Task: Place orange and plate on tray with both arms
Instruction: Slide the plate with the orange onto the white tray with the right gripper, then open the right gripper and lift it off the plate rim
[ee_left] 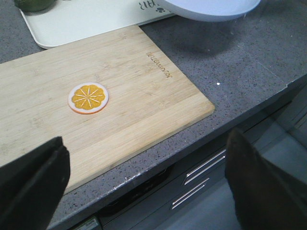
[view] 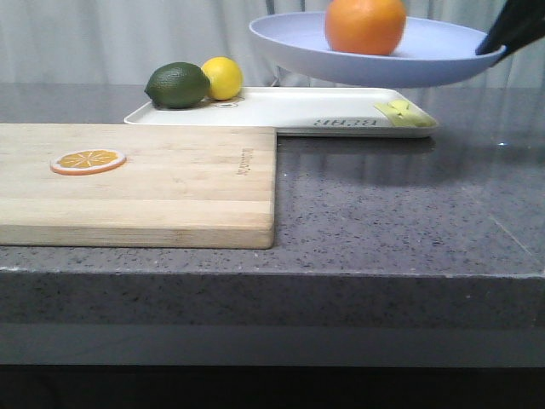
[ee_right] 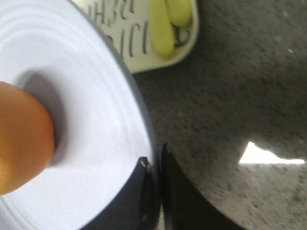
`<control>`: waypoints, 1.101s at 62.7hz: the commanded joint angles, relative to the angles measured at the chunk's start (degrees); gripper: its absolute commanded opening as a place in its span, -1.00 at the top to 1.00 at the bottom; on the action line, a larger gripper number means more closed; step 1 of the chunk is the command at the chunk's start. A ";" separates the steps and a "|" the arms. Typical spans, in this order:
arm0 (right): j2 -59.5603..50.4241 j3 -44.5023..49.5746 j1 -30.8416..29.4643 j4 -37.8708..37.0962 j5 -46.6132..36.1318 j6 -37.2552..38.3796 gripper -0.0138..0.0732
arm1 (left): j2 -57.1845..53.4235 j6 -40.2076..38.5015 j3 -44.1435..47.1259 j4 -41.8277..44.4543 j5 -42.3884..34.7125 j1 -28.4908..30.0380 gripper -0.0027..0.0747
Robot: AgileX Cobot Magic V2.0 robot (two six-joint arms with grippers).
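The orange (view: 364, 25) is in the plate and the tray's middle (view: 289, 108) is free, so my right gripper keeps bringing the plate down there until the plate lies flat.
The lavender-blue plate (view: 383, 53) is held in the air above the cream-white tray (view: 289, 109), with the orange (view: 365, 24) resting in it. My right gripper (view: 502, 38) is shut on the plate's right rim. In the right wrist view the gripper (ee_right: 156, 167) pinches the rim of the plate (ee_right: 96, 139), the orange (ee_right: 21, 139) lies in it and a corner of the tray (ee_right: 184, 45) shows below. My left gripper (ee_left: 144, 187) is open and empty, over the counter's front edge. The plate's underside (ee_left: 211, 7) and the tray (ee_left: 91, 19) show in the left wrist view.
A dark green avocado (view: 177, 85) and a yellow lemon (view: 223, 77) sit on the tray's left end, yellow pieces (view: 407, 114) on its right end. A wooden cutting board (view: 136, 183) with an orange slice (view: 88, 160) lies at the front left. Drawers (ee_left: 206, 177) are below the counter edge.
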 commanded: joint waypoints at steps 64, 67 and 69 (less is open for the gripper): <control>29.66 -43.81 8.64 -10.46 -2.00 25.14 0.84 | 0.22 0.10 -1.51 -0.25 -4.37 0.13 -0.73; 29.88 -43.81 8.64 -10.46 -1.74 25.14 0.84 | 0.22 0.10 -1.51 -0.25 -4.37 0.13 -0.73; 29.97 -43.81 8.64 -10.46 -1.69 25.14 0.84 | 0.22 0.10 -1.51 -0.25 -4.37 0.13 -0.73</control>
